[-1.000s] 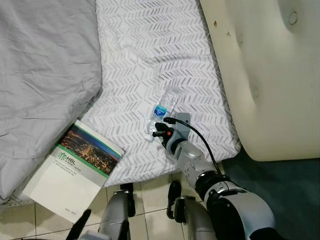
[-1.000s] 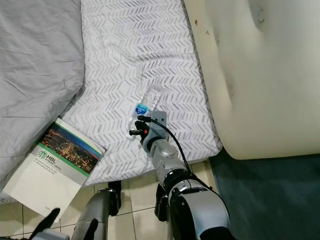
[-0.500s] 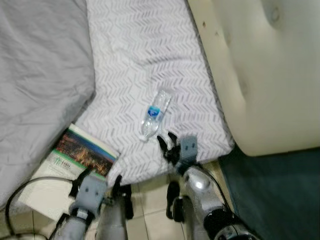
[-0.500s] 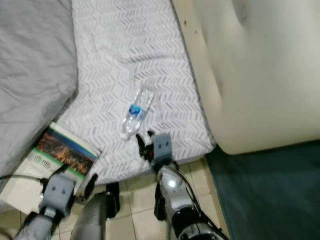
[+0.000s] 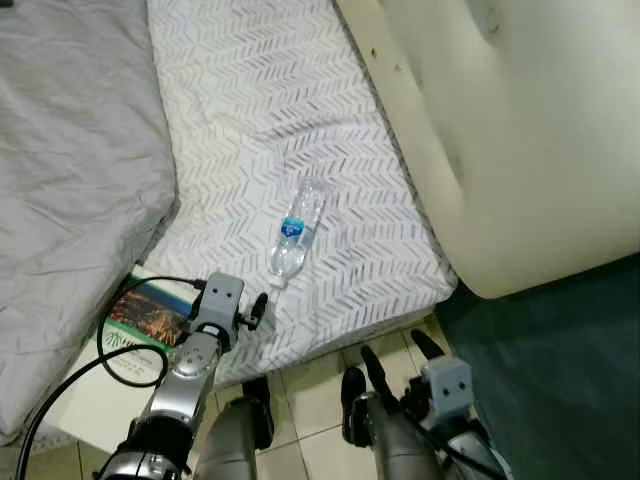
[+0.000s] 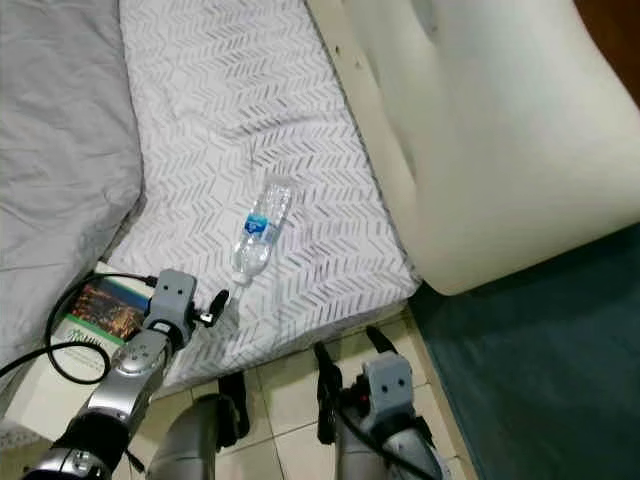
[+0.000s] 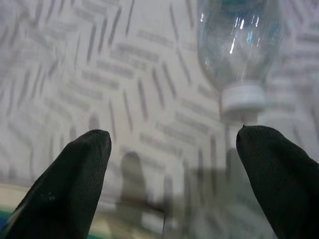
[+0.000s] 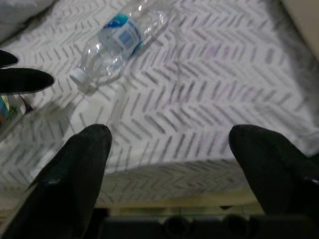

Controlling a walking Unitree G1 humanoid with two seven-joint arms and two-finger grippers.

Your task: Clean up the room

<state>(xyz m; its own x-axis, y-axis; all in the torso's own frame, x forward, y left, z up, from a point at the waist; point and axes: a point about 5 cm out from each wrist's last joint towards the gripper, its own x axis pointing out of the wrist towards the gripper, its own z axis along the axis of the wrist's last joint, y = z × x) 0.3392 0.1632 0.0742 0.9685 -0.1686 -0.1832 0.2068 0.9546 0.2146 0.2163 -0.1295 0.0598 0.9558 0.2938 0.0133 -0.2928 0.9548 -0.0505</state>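
I see the white cap point(image 7: 242, 97) closing the bottle's neck, so the clear plastic water bottle point(image 5: 297, 231) should hold its leftover water in when I carry it cap down.
A clear plastic water bottle point(image 5: 296, 228) with a blue label lies on the chevron-patterned bed sheet point(image 5: 260, 120), its white cap point(image 7: 242, 97) towards the bed's near edge. My left gripper point(image 5: 258, 306) is at that edge, just short of the cap, open and empty; in the left wrist view its fingers point(image 7: 65, 184) stand wide apart before the bottle point(image 7: 239, 45). My right gripper point(image 5: 400, 357) is above mattress height, just off the bed's near edge, open and empty. The right wrist view has the bottle point(image 8: 119, 40) well ahead of its fingertips point(image 8: 75, 174).
A book point(image 5: 148, 312) with a city-lights cover lies at the bed's near left corner, partly under my left arm. A grey duvet point(image 5: 70, 170) covers the left side. A cream padded headboard point(image 5: 500, 130) stands on the right, with a dark teal wall point(image 5: 560, 380) beside it.
The right gripper has drawn back from the bottle, up and off the mattress. The left arm has come down to the bed's edge near the cap. The camera has shifted; the bottle still lies on the sheet.
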